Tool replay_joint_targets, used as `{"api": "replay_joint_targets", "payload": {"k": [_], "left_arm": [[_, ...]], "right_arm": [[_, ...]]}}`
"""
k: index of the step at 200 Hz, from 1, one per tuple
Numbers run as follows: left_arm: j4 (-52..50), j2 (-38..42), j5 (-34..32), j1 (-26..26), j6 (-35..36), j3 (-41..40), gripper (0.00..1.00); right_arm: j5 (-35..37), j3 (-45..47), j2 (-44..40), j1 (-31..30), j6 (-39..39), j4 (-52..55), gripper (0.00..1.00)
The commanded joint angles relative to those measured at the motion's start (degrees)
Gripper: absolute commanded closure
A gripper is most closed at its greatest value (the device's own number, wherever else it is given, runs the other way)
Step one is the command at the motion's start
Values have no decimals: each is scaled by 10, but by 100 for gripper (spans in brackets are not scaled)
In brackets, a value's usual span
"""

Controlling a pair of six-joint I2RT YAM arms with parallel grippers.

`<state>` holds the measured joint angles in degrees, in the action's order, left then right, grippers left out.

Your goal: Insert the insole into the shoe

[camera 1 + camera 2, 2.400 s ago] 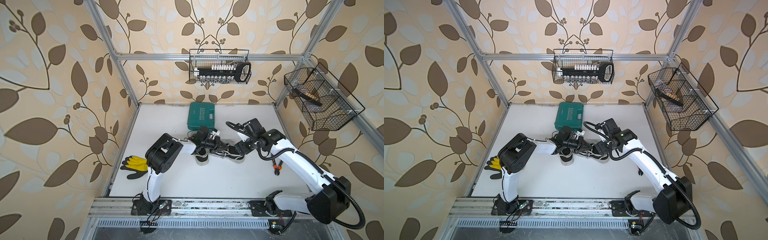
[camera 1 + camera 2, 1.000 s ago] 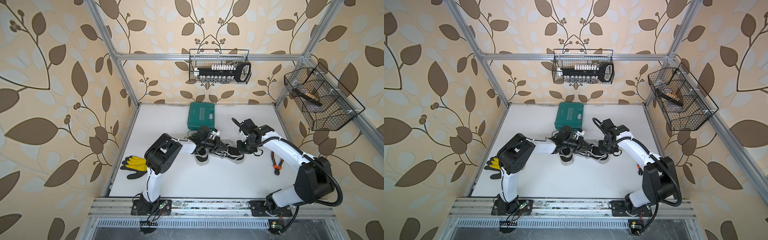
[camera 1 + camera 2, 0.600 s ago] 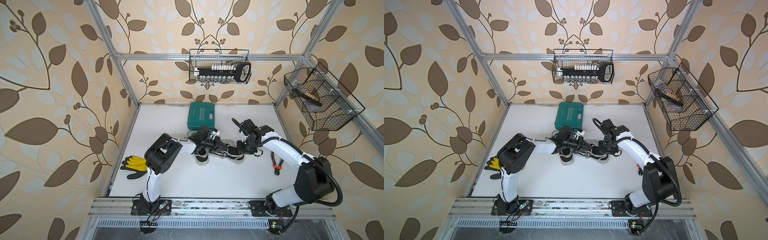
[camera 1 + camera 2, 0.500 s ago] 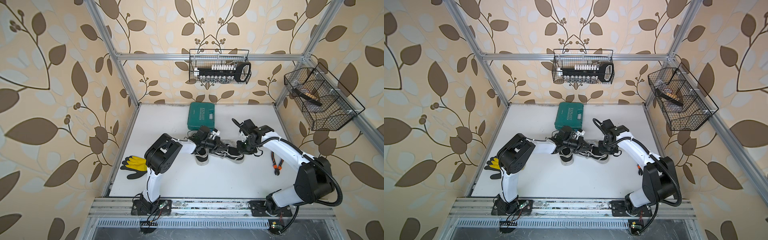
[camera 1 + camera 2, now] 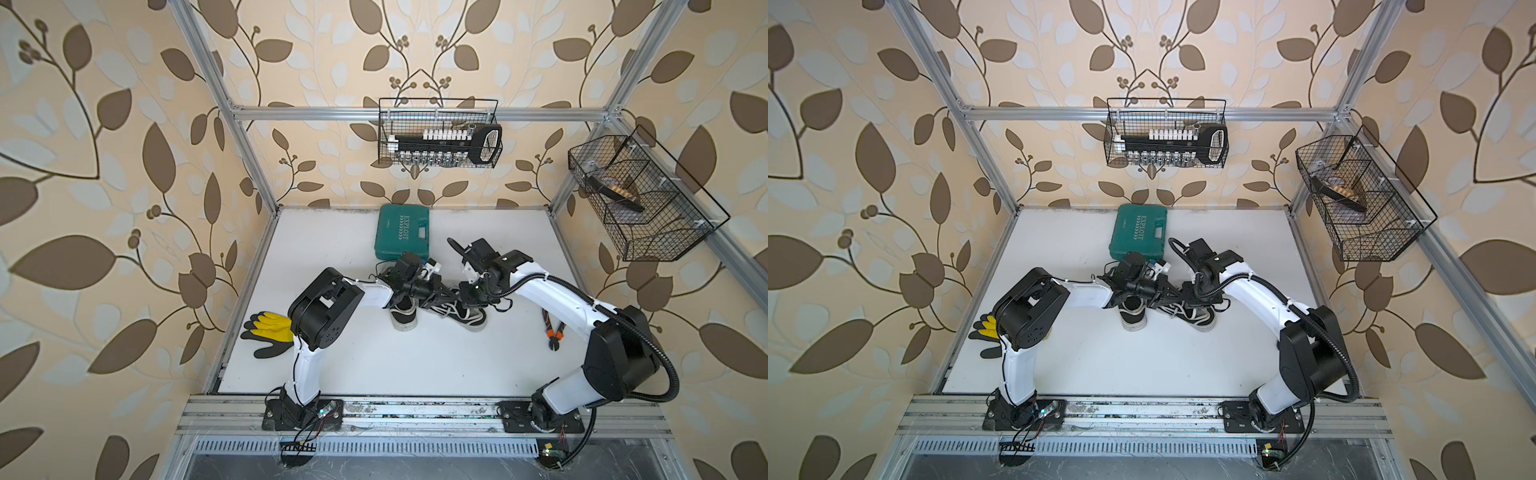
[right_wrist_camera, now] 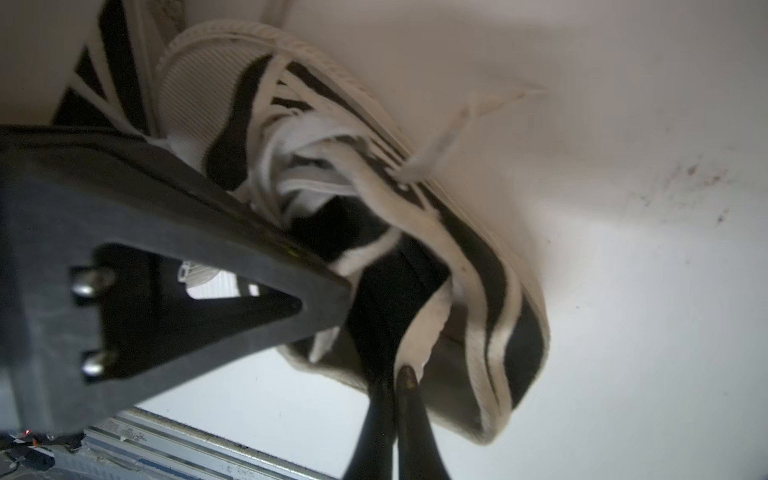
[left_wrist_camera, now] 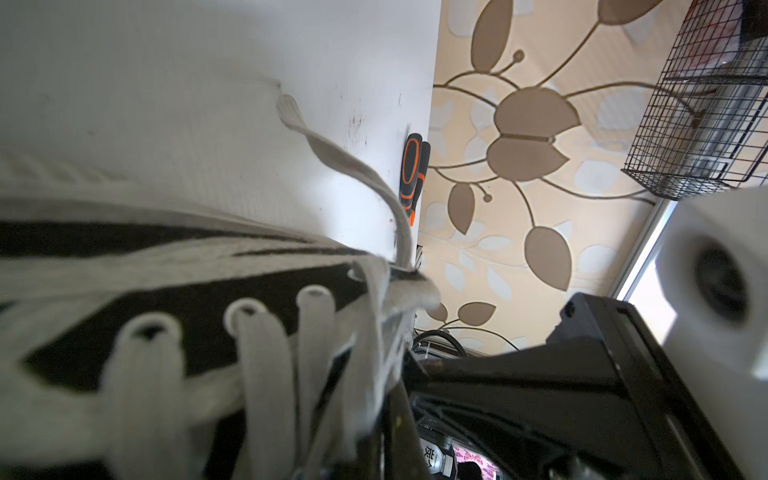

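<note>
My right gripper needs to open, shift toward the shoe heel's side (image 6: 462, 348) and tuck down flat the insole's pale edge (image 6: 428, 324), as that edge curls up inside the shoe.
A black-and-white laced shoe (image 5: 467, 318) (image 5: 1198, 319) lies slantwise mid-table. In the right wrist view its opening (image 6: 478, 249) faces me, with the black insole (image 6: 386, 291) inside and its heel end at the rim. My right gripper (image 6: 395, 374) (image 5: 464, 300) is shut. Its tips touch the insole's heel end, and nothing shows between them. My left gripper (image 6: 332, 291) (image 5: 452, 296) (image 7: 395, 415) is shut too. Its tips push into the opening by the tongue and laces (image 7: 266, 365).
A second matching shoe (image 5: 403, 318) stands just left of the first, under my left wrist. A green tool case (image 5: 402, 230) lies behind them. Gloves (image 5: 268, 332) are at the left edge and pliers (image 5: 552, 330) at the right. Wire baskets (image 5: 440, 145) (image 5: 640, 199) hang on the walls.
The right arm has moved its gripper to the left, elbow still out to the front right, with its wrist still at the shoe. Its jaws have closed in the last second. The left arm has not moved.
</note>
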<state>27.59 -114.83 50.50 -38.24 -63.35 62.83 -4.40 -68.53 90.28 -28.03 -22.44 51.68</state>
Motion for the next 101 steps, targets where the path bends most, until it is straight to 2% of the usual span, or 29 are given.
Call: {"api": "replay_joint_targets", "payload": {"k": [1, 26, 56, 83, 101], "left_arm": [[18, 43, 14, -11, 10, 6, 100], [16, 41, 9, -10, 10, 4, 100], [18, 36, 7, -9, 5, -1, 100], [19, 37, 7, -5, 6, -4, 100], [16, 40, 7, -4, 8, -7, 100]], "right_arm": [[27, -19, 35, -25, 13, -11, 100], [61, 3, 48, -28, 21, -11, 100], [137, 40, 36, -21, -13, 14, 100], [140, 80, 18, 0, -28, 3, 100], [170, 75, 32, 2, -29, 22, 100]]}}
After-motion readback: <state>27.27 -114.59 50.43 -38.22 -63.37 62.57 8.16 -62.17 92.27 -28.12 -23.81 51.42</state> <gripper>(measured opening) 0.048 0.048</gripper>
